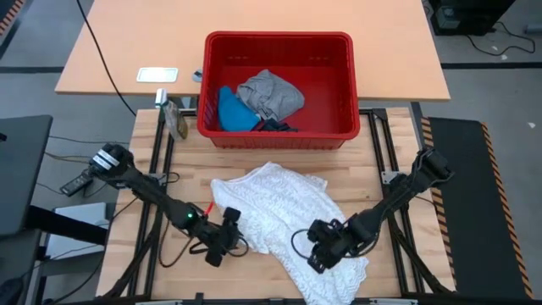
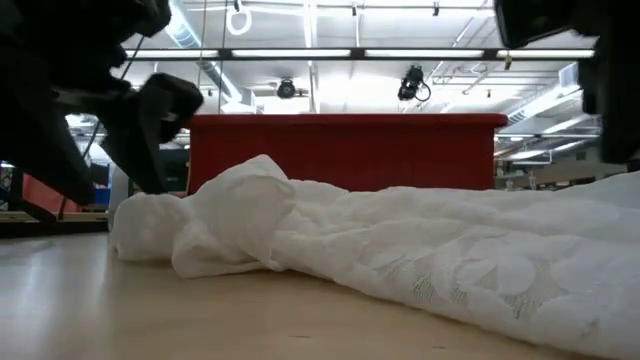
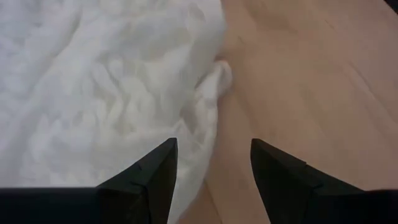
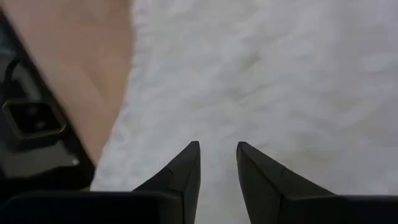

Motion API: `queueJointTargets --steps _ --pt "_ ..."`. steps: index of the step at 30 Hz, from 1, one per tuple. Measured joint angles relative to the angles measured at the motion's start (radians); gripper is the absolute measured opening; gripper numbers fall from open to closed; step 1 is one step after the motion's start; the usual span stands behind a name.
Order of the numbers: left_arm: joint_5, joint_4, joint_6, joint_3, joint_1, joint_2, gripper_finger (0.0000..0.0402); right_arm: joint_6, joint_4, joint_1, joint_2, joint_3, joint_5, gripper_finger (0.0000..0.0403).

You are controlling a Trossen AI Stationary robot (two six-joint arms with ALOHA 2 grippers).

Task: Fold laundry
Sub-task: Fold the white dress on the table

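The white garment's far end [image 1: 275, 178] is scrunched up, so I expect the garment [image 1: 292, 222] to spread out into a wider, flatter shape when I raise and swing it.
A white lacy garment [image 1: 279, 212] lies spread on the wooden table, its left end bunched up [image 2: 230, 215]. My left gripper [image 1: 233, 233] stands open over the garment's left edge [image 3: 211, 93], fingers slanting down, one over cloth and one over bare wood. My right gripper [image 1: 322, 246] hovers over the garment's near right part [image 4: 280, 74] with a narrow gap between its fingers. In the red basket [image 1: 279, 137] at the far side lie a grey garment [image 1: 271, 93], a bright blue one [image 1: 230, 108] and a dark navy one [image 1: 275, 125].
The basket's near wall [image 2: 345, 150] stands just behind the white garment. A small brownish object [image 1: 176, 123] sits at the table's far left corner. A white flat item [image 1: 157, 74] lies on the far desk. Bare wood [image 1: 182, 182] shows left of the garment.
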Motion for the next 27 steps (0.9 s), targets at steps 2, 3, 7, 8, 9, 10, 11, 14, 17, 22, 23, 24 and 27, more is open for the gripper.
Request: queueJointTargets --steps 2,3,7,8,9,10,11,14,17,22,23,24,27 --pt "-0.013 0.042 0.000 0.001 0.006 0.036 0.0199 -0.026 0.002 0.018 0.022 0.027 -0.007 0.0129" --pt "-0.017 0.065 0.001 0.000 0.009 0.054 0.0193 -0.041 0.009 0.027 0.031 0.040 -0.011 0.0135" --pt "-0.010 0.111 -0.010 0.005 0.019 0.120 0.0138 -0.109 0.027 0.059 0.070 0.091 -0.050 0.0158" --pt "-0.003 0.109 -0.020 0.011 0.024 0.130 0.0116 -0.125 0.040 0.066 0.074 0.096 -0.059 0.0163" --pt "0.001 0.109 -0.029 0.015 0.027 0.133 0.0090 -0.143 0.059 0.074 0.079 0.096 -0.065 0.0167" --pt "0.005 0.103 -0.044 0.018 0.031 0.132 0.0062 -0.163 0.094 0.078 0.086 0.096 -0.076 0.0170" --pt "0.012 0.097 -0.059 0.027 0.037 0.128 0.0034 -0.182 0.126 0.088 0.090 0.097 -0.084 0.0171" --pt "0.036 0.073 -0.112 0.054 0.058 0.095 0.0009 -0.222 0.192 0.104 0.100 0.090 -0.108 0.0170" --pt "0.038 0.019 -0.122 0.084 0.087 0.043 0.0004 -0.226 0.200 0.107 0.114 0.088 -0.141 0.0170" --pt "0.037 -0.129 -0.143 0.126 0.148 -0.082 0.0002 -0.205 0.216 0.108 0.132 0.088 -0.168 0.0169" --pt "0.036 -0.183 -0.161 0.134 0.165 -0.111 0.0002 -0.203 0.214 0.108 0.136 0.089 -0.168 0.0169" --pt "0.036 -0.206 -0.177 0.147 0.182 -0.133 0.0002 -0.202 0.209 0.108 0.139 0.088 -0.168 0.0169" --pt "0.035 -0.264 -0.227 0.154 0.229 -0.223 0.0001 -0.184 0.226 0.102 0.149 0.082 -0.168 0.0169"
